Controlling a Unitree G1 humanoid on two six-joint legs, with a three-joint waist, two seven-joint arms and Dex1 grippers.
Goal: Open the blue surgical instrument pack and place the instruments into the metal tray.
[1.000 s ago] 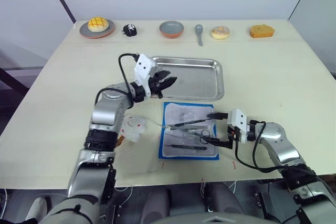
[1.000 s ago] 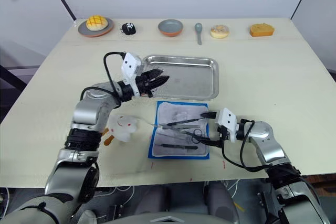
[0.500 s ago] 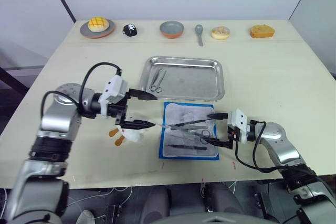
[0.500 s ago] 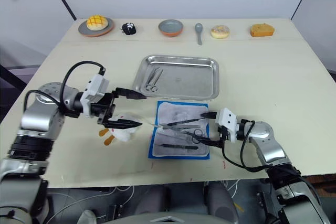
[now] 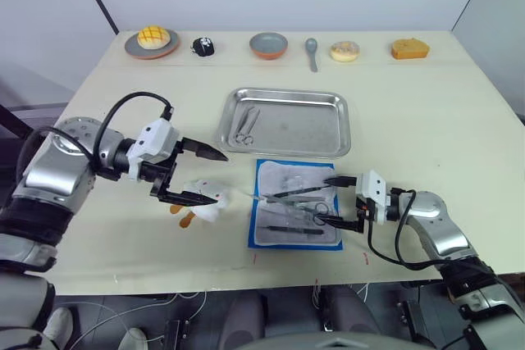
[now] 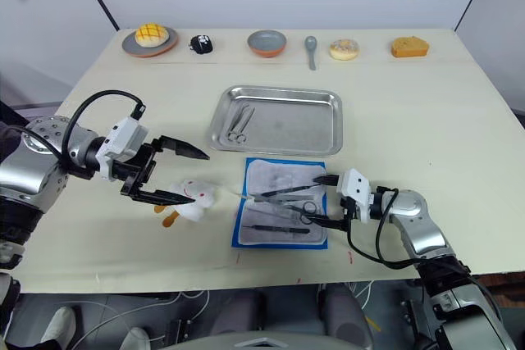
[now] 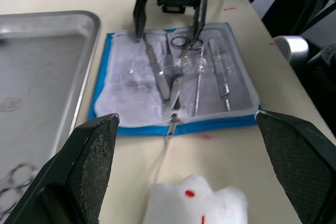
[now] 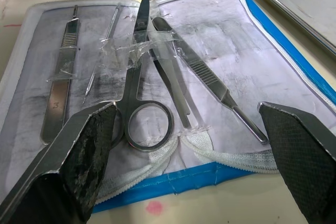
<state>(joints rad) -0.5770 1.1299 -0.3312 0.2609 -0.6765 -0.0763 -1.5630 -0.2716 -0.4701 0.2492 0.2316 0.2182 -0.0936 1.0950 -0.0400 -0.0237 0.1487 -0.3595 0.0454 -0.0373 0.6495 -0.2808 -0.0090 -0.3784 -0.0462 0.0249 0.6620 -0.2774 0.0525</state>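
Note:
The ridged flat scalpel handle (image 7: 157, 72) lies on top of the clear band (image 7: 181, 70), so the scalpel handle should come away by itself when the robot lifts it, and the scissors should stay strapped.
The blue surgical instrument pack (image 5: 264, 235) lies unfolded near the table's front edge, its whitish lining up. Several instruments rest on the lining, among them scissors (image 8: 137, 85), forceps (image 8: 210, 80) and a scalpel (image 8: 59, 85). A pair of ring-handled instruments (image 5: 244, 125) lies in the left end of the metal tray (image 5: 308, 129), just behind the pack. My right gripper (image 5: 330, 201) is open at the pack's right end, its fingers either side of the scissors' ring. My left gripper (image 5: 218, 176) is open and empty, left of the pack and above a white lump.
A white lump with orange bits (image 5: 203, 207) sits left of the pack. Along the table's far edge stand a plate with a yellow bun (image 5: 152, 39), a small black object (image 5: 203, 47), a grey-and-orange bowl (image 5: 268, 44), a spoon (image 5: 311, 52), a doughnut (image 5: 344, 51) and an orange cake (image 5: 409, 48).
My left gripper was over the tray's left end, opened, and drew back left towards the white lump. Ring-handled instruments now lie in the tray. The right arm stayed still.

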